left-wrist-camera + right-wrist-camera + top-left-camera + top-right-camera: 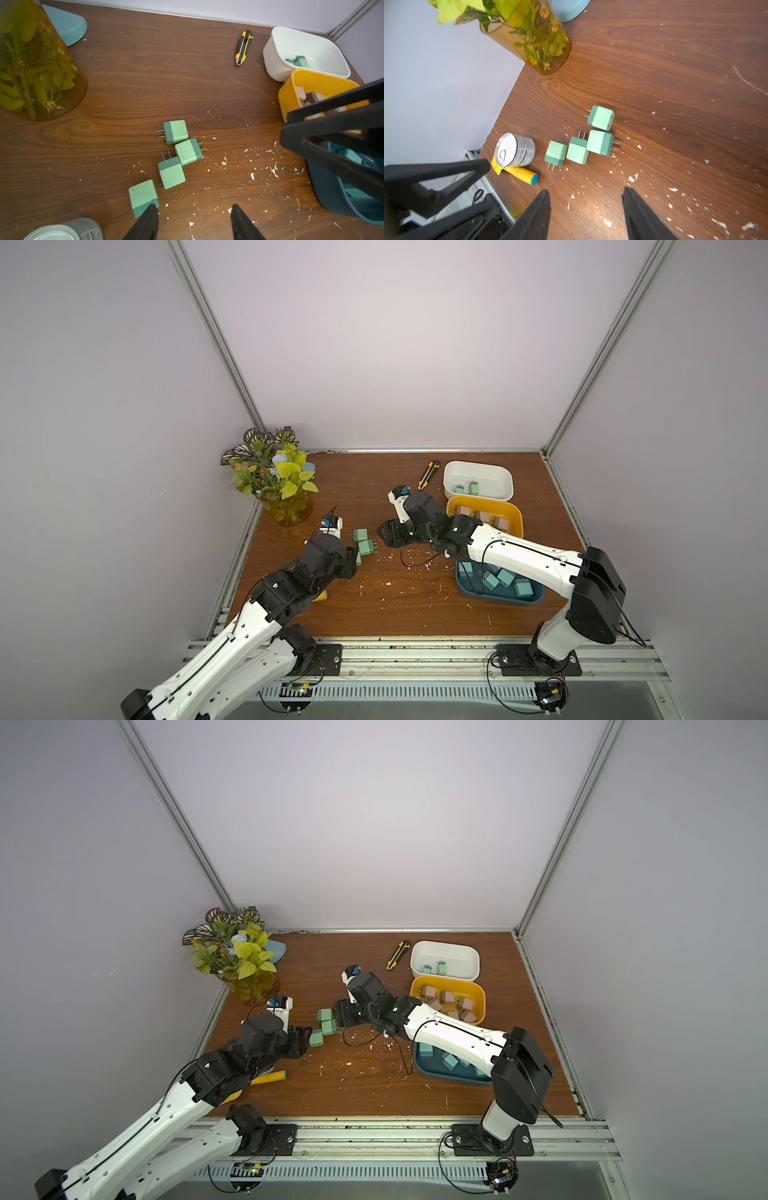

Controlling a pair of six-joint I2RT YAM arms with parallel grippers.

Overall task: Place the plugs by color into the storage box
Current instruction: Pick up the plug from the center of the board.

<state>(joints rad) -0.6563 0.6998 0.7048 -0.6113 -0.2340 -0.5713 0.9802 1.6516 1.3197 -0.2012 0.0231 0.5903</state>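
The mint green plug with prongs [600, 141] toward the bins has its near side [598, 152] clear in front of my right gripper's fingers, so I keep moving closer until the fingers are on both sides of it.
Several mint green plugs [175, 132] lie in a loose cluster on the wooden table, between my two grippers, as both top views show [365, 548]. My left gripper [194, 207] is open, and one finger [150, 214] lies over the edge of the nearest plug [143, 196]. My right gripper [586, 191] is open and empty, a short way from the cluster [577, 150]. The storage box is three bins. The white one [453, 477] holds a teal and a green plug, the yellow one [515, 518] holds pink plugs, and the dark blue one [536, 597] holds teal plugs.
A yellow-black utility knife [429, 475] lies beside the white bin. A glass vase of plants [286, 506] and a pale blue object [66, 25] stand at the back left. A tin can [515, 149] and a yellow-handled tool [521, 173] lie under my left arm. White crumbs litter the table.
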